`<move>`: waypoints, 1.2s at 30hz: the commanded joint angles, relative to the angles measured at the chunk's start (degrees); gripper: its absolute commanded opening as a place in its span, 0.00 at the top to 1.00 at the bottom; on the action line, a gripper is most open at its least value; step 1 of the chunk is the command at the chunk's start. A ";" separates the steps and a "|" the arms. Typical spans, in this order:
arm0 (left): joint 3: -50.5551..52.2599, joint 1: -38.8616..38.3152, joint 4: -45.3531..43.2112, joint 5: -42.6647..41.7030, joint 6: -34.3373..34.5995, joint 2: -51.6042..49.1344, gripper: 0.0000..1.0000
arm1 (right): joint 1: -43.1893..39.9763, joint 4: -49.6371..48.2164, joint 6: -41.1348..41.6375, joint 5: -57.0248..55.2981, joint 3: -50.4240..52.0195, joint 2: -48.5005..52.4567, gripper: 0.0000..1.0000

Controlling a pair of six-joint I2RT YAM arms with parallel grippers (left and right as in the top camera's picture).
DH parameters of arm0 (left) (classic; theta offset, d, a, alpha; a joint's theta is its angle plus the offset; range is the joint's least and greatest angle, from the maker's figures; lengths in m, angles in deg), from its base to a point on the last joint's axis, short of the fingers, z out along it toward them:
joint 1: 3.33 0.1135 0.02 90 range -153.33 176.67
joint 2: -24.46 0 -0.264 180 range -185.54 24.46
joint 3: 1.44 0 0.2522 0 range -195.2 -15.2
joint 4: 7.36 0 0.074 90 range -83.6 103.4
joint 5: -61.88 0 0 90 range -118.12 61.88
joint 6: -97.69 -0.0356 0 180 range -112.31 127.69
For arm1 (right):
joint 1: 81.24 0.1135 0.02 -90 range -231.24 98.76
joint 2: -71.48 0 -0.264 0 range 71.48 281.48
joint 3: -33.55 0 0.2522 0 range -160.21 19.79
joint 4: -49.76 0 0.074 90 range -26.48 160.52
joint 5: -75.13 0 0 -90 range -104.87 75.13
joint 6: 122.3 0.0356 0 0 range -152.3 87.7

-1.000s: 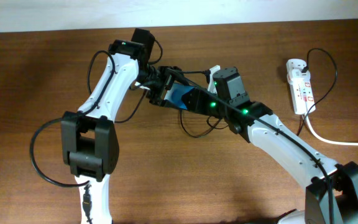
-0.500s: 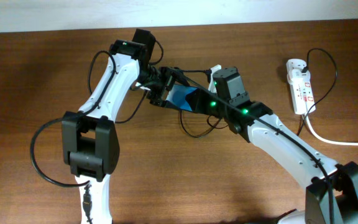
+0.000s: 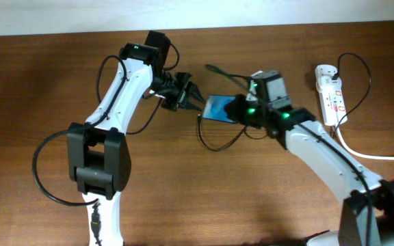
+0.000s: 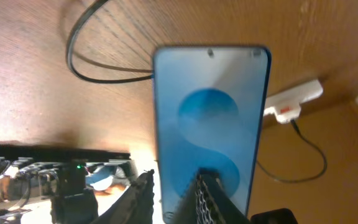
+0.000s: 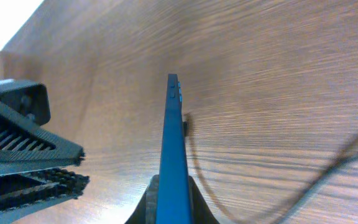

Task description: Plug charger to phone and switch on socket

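My right gripper is holding the phone, with the charger lying loose (image 3: 199, 118). My left gripper should take hold of the phone's loose end (image 3: 209, 108) before my right gripper takes the charger.
My right gripper (image 3: 237, 109) (image 5: 173, 186) is shut on the phone (image 3: 217, 108) (image 5: 173, 124), one finger on each face. It holds the phone on edge above the table, blue screen turned toward my left gripper (image 3: 191, 98) (image 4: 173, 180). The left jaws stand narrowly open with nothing between them. They sit just left of the phone (image 4: 210, 106), apart from it. The charger (image 3: 214, 145) (image 4: 86, 68) (image 5: 190, 152) loops on the table and runs up to the phone's edge; its tip shows by the phone's near left corner. The socket (image 3: 330, 92) (image 4: 294, 102) lies at the far right.
A thick white cord (image 3: 368, 154) leaves the socket toward the right edge. A thin black cable (image 3: 361, 68) arcs around the socket. The right wrist view has the left gripper (image 5: 55, 168) close on the left. The table's back edge is near the left arm.
The right gripper has closed on the phone and drawn it to the right, away from the left gripper. The left jaws have narrowed and no longer reach the phone.
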 commanded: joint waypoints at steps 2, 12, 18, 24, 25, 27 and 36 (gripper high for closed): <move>-1.11 2.47 -7.28 -11.19 -21.49 0.35 0.67 | -3.98 0.35 -0.74 1.18 -0.66 -14.73 0.96; -1.11 7.15 -35.91 -38.45 -29.79 0.35 0.63 | -0.94 -16.00 35.32 -15.02 -0.63 -15.45 0.96; -1.11 7.15 -36.81 -38.34 -29.79 0.35 0.61 | 4.26 -32.96 45.94 -14.69 -0.66 -4.15 0.96; -1.11 6.88 -36.76 -35.85 -29.77 0.35 0.55 | 7.50 -37.81 46.40 -14.88 -0.68 -1.88 0.96; -1.11 6.84 -36.76 -35.06 -29.75 0.35 0.55 | 8.04 -37.70 46.42 -14.95 -0.68 -1.88 0.96; -1.11 6.54 -36.76 -32.35 -28.63 0.35 0.58 | 9.53 -37.46 47.58 -15.78 -0.66 -1.88 0.96; -1.11 6.49 -38.05 -25.07 -20.44 0.35 0.75 | 12.09 -37.27 55.89 -16.83 -0.66 1.42 0.96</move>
